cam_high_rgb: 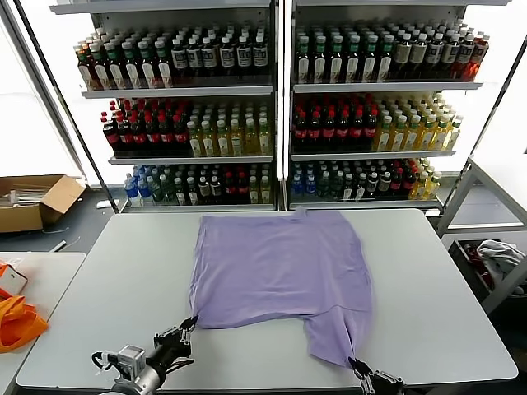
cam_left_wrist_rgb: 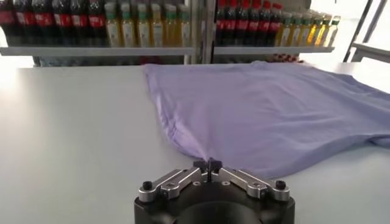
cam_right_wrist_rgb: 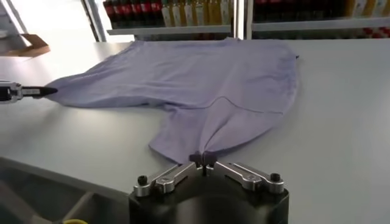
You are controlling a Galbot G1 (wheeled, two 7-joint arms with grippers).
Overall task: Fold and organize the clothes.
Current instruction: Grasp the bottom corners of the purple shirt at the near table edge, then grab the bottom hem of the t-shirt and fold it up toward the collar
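Observation:
The sleeve flap [cam_high_rgb: 333,336] sticks out past the shirt's near edge; next my right gripper raises the flap's end and, together with my left gripper, draws the shirt [cam_high_rgb: 339,284] toward my base.
The clothes, a lavender T-shirt [cam_high_rgb: 280,267], lie spread flat on the grey table [cam_high_rgb: 123,288], plain side up. My left gripper [cam_high_rgb: 190,323] is shut on the shirt's near left corner [cam_left_wrist_rgb: 204,155] at the table's front. My right gripper [cam_high_rgb: 356,364] is shut on the near end of the sleeve flap [cam_right_wrist_rgb: 201,137] that reaches toward the front right edge. In the right wrist view the left gripper's fingertips [cam_right_wrist_rgb: 42,91] show pinching the near left corner. The cloth puckers where each gripper pinches it.
Shelves of bottles [cam_high_rgb: 272,107] stand behind the table. An orange cloth [cam_high_rgb: 16,321] lies on a side table at the left, a cardboard box [cam_high_rgb: 33,202] on the floor beyond it. A white-grey bundle [cam_high_rgb: 498,255] sits on a rack at the right.

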